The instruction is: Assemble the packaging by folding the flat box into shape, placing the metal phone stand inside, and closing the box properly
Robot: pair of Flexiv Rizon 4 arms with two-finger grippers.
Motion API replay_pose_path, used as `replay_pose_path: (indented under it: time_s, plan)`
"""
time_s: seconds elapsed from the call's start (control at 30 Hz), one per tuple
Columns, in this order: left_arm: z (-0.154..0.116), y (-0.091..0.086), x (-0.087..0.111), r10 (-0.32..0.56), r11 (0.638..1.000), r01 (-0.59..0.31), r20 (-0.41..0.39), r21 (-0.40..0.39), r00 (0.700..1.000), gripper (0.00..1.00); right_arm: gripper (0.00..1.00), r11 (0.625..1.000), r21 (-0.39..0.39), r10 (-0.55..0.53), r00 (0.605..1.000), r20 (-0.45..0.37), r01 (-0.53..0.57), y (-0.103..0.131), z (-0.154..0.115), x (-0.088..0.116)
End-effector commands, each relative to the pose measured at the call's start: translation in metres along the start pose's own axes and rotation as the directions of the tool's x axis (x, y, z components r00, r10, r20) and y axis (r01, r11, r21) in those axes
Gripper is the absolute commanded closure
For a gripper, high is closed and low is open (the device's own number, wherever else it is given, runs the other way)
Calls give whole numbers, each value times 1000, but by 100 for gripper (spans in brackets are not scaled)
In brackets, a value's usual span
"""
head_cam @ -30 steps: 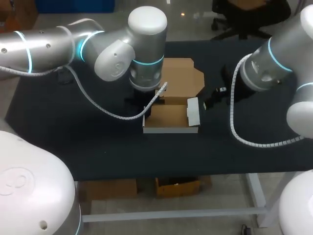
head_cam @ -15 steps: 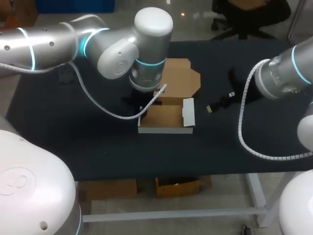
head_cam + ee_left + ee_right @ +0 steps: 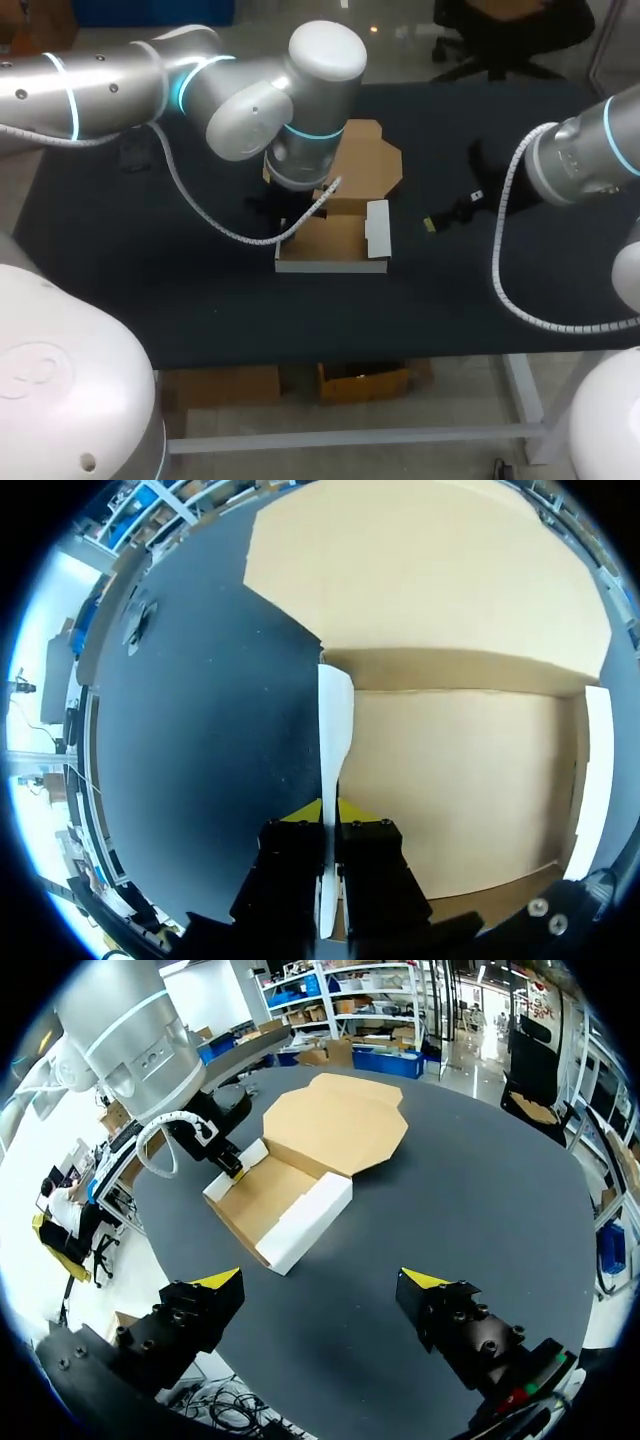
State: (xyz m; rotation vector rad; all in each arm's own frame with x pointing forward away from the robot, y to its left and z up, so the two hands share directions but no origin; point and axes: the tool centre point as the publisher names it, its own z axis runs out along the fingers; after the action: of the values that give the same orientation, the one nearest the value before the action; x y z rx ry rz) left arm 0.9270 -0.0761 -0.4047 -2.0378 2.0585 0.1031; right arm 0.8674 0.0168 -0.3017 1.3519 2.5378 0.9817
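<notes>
I expect the white side (image 3: 379,240) nearest my right gripper to press thin and upright when I squeeze it, because it spreads wide at its top (image 3: 378,217).
The brown cardboard box (image 3: 335,238) lies half folded, its tray walls up and its lid (image 3: 368,165) flat on the table behind it. In the left wrist view my left gripper (image 3: 328,815) is shut on the thin upright side wall (image 3: 333,720) of the tray, one finger inside and one outside. In the head view my left arm's wrist (image 3: 305,150) hides that gripper. My right gripper (image 3: 455,210) hangs open to the right of the box, apart from it; its own view shows the box (image 3: 280,1195) ahead of the open gripper (image 3: 325,1280). No metal phone stand is visible.
The black table top (image 3: 180,290) extends around the box. A small dark object (image 3: 133,152) lies at the table's far left. My left arm's white cable (image 3: 215,225) loops down beside the box.
The left gripper has dragged the box a little to the left, still holding its side wall. The right arm has drawn back to the right, away from the box.
</notes>
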Motion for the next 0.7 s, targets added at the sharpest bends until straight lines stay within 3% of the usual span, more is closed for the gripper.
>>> replay_pose_path:
  time_s: [0.03,0.2,0.27,0.33,0.6,0.7]
  plan:
    - [4,2,-3,-7,1000,7,-32,0,999,100,0,1000,-3,2,1000,-5,-2,-2,-3,-1]
    - [-1,4,-5,-22,1000,22,-87,-3,996,100,0,1000,-2,14,1000,-7,-14,-3,-3,-2]
    - [-2,4,-5,-27,1000,27,-111,-10,993,92,0,1000,0,21,1000,-7,-21,-3,-2,-2]
    - [-3,5,-5,-35,999,33,-138,-13,990,77,0,1000,3,24,1000,-6,-24,-3,-1,-3]
    - [-8,9,-3,-54,999,52,-212,-13,976,56,0,999,15,34,999,-6,-34,-3,2,-4]
    - [-11,10,-3,-55,998,55,-232,-8,971,53,0,999,18,37,999,-7,-37,-3,3,-4]
